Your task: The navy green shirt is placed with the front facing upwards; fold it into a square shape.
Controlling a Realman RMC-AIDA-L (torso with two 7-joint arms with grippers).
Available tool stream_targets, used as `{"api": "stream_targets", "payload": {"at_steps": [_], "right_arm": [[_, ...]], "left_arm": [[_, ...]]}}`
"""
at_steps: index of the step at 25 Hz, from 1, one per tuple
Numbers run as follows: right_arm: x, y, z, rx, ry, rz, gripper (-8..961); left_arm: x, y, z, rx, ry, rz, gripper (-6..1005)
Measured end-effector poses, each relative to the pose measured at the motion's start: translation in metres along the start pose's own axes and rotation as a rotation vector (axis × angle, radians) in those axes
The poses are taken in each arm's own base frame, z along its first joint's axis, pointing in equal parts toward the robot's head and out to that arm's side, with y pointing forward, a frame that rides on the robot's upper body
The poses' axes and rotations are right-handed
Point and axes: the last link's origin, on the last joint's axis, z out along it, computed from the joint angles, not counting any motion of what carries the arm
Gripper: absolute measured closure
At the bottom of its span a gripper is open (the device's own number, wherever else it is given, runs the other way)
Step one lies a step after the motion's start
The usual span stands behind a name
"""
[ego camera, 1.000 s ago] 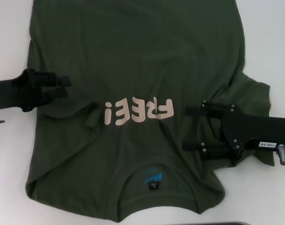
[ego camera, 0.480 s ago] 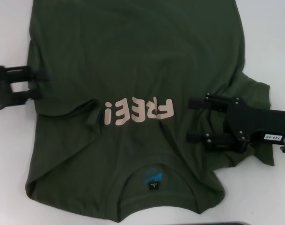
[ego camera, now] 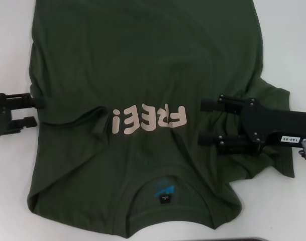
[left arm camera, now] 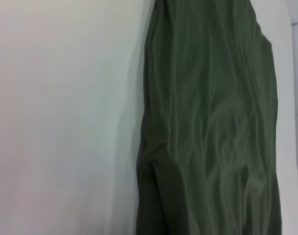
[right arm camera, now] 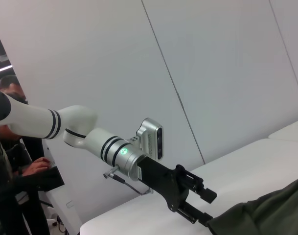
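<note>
The folded-in sleeve bunches up into a ridge [ego camera: 99,114] next to the lettering. My left gripper should first pull the sleeve's outer edge [ego camera: 46,123] toward the hem and lay it flat.
The dark green shirt [ego camera: 142,65] lies front up on the white table, collar [ego camera: 165,193] nearest me, its pale "FREE!" lettering [ego camera: 148,119] upside down from here. On its left side a fold ridge [ego camera: 90,118] shows; the right sleeve [ego camera: 276,98] sticks out. My left gripper [ego camera: 34,111] stands open at the shirt's left edge, holding nothing. Over the cloth just right of the lettering, my right gripper [ego camera: 203,123] is open and empty. The left wrist view shows the shirt [left arm camera: 212,127] beside bare table. The right wrist view shows the left gripper [right arm camera: 203,206] by the shirt's edge [right arm camera: 266,215].
White table [ego camera: 283,30] surrounds the shirt on both sides. A dark strip [ego camera: 243,239] runs along the near table edge. In the right wrist view a person [right arm camera: 11,166] stands beyond the table behind the left arm [right arm camera: 104,144], with a white wall behind.
My left gripper has drawn back leftward off the shirt to its left edge and sits a little nearer me. The right gripper has barely moved. The shirt lies the same.
</note>
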Motion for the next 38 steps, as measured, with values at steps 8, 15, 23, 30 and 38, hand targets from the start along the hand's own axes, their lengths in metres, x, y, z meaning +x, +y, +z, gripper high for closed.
{"api": "stream_targets", "payload": {"at_steps": [8,15,23,30,38], "right_arm": [[0.002,0.000,-0.003,0.007,0.004,0.004,38],[0.002,0.000,-0.004,0.012,0.002,0.004,38],[0.003,-0.001,-0.003,0.021,0.004,0.005,38],[-0.002,-0.001,0.000,-0.003,-0.001,0.023,38],[-0.022,-0.017,-0.002,0.042,0.000,0.291,38]], "left_arm": [[0.001,0.010,0.024,0.011,-0.034,0.017,325],[0.011,0.057,0.007,-0.361,0.059,0.072,326],[0.013,0.039,-0.016,-0.330,0.122,0.030,326],[0.002,0.039,-0.021,-0.355,0.089,0.134,326],[-0.031,0.036,-0.023,-0.398,0.014,0.549,327]]}}
